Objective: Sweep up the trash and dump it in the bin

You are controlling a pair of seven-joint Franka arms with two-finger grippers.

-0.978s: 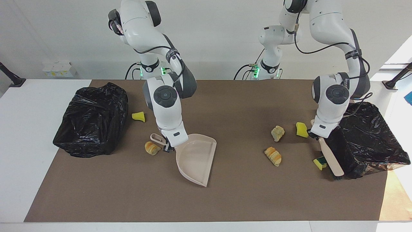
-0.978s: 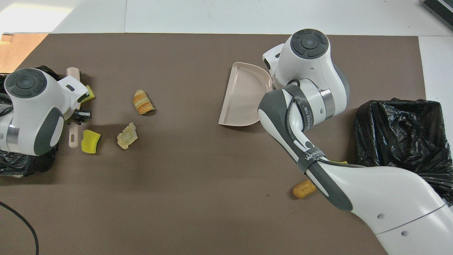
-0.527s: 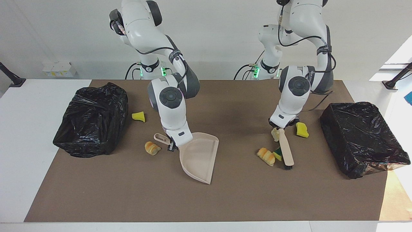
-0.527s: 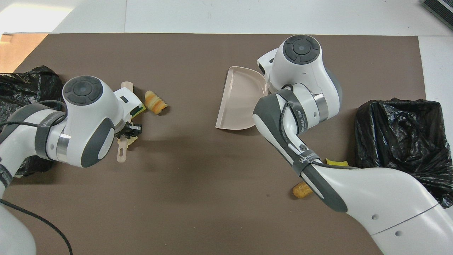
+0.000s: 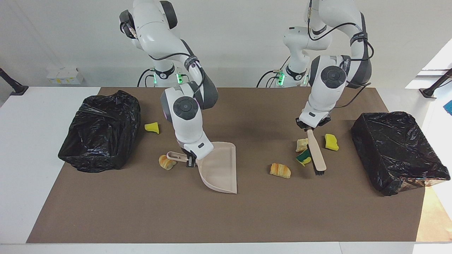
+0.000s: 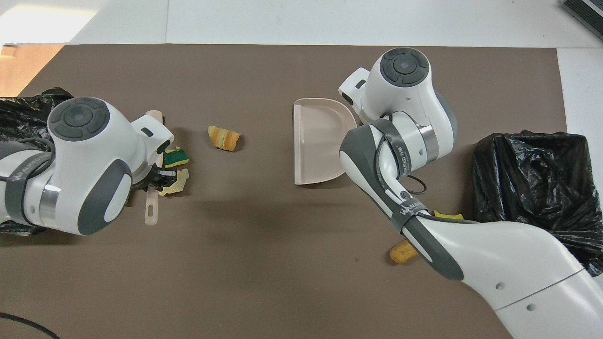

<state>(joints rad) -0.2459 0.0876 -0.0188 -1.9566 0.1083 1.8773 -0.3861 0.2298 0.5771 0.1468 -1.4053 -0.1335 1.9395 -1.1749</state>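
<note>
The yellow sponge (image 5: pixel 331 142) lies on the side of the brush away from the dustpan, so the robot's left gripper should take the brush to its far side (image 5: pixel 342 146) before sweeping toward the dustpan.
My left gripper (image 5: pixel 313 126) is shut on the handle of the beige brush (image 5: pixel 316 155), whose bristles are lifted off the mat. Against the brush lie a yellow-and-green sponge (image 5: pixel 303 157) and a bread piece (image 5: pixel 302 144). A yellow sponge (image 5: pixel 331 141) lies on the brush's other flank. A croissant piece (image 5: pixel 280 170) sits alone between brush and dustpan (image 5: pixel 219 169). My right gripper (image 5: pixel 189 158) is shut on the dustpan's handle, and the pan's mouth faces the brush. Another tan scrap (image 5: pixel 166 162) lies by that handle, and a yellow chunk (image 5: pixel 152 127) lies near the bin (image 5: pixel 100 130).
Two bins lined with black bags (image 6: pixel 537 179) stand on the brown mat, one at the right arm's end and one at the left arm's end (image 5: pixel 399 151). The right arm's forearm (image 6: pixel 471 263) stretches over the mat near its base.
The left arm swept the brush from beside its bin toward the middle, pushing the croissant piece and green sponge along. The right gripper turned the dustpan's mouth toward the brush.
</note>
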